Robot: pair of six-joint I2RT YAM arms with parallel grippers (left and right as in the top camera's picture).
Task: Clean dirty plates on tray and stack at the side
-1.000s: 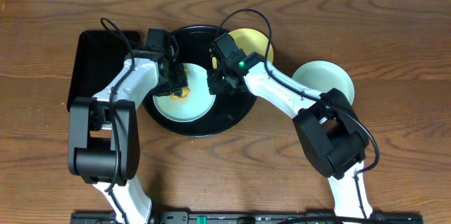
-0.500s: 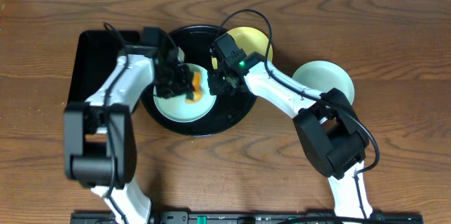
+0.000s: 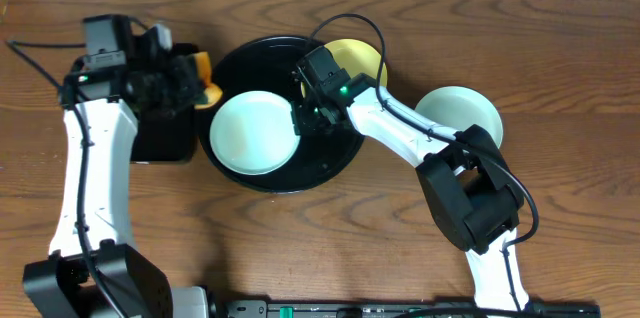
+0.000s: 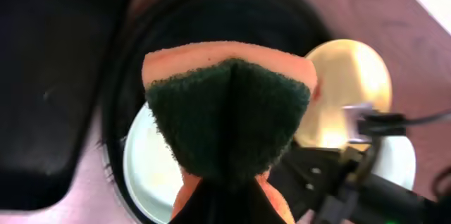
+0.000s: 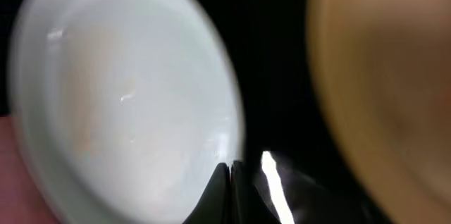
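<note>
The blue-green plate's rim (image 5: 238,143) is below my right gripper's closed fingers, so I should open them, put them on both sides of the plate's edge (image 3: 297,130) and close on it before I lift the plate to stack it.
A pale blue-green plate (image 3: 252,133) lies on the round black tray (image 3: 335,158), and its surface still shows a faint orange-brown smear. My right gripper (image 3: 304,118) is shut on this plate's right rim; the right wrist view shows the fingers (image 5: 231,175) pinched at the plate's (image 5: 120,90) edge. A pale yellow plate (image 3: 362,58) sits at the tray's back right, partly under my right arm. Another blue-green plate (image 3: 460,113) lies on the table to the right. My left gripper (image 3: 188,86) is shut on an orange and green sponge (image 3: 206,66) (image 4: 229,111), held up left of the tray.
A smaller rectangular black tray (image 3: 160,143) lies left of the round tray, under my left gripper. The table's back edge and a white wall run along the top. Bare wood lies in front of the tray.
My left arm has lifted the sponge off the blue-green plate and swung it left over the rectangular tray. A faint orange streak is still on the plate. The right arm has not moved.
</note>
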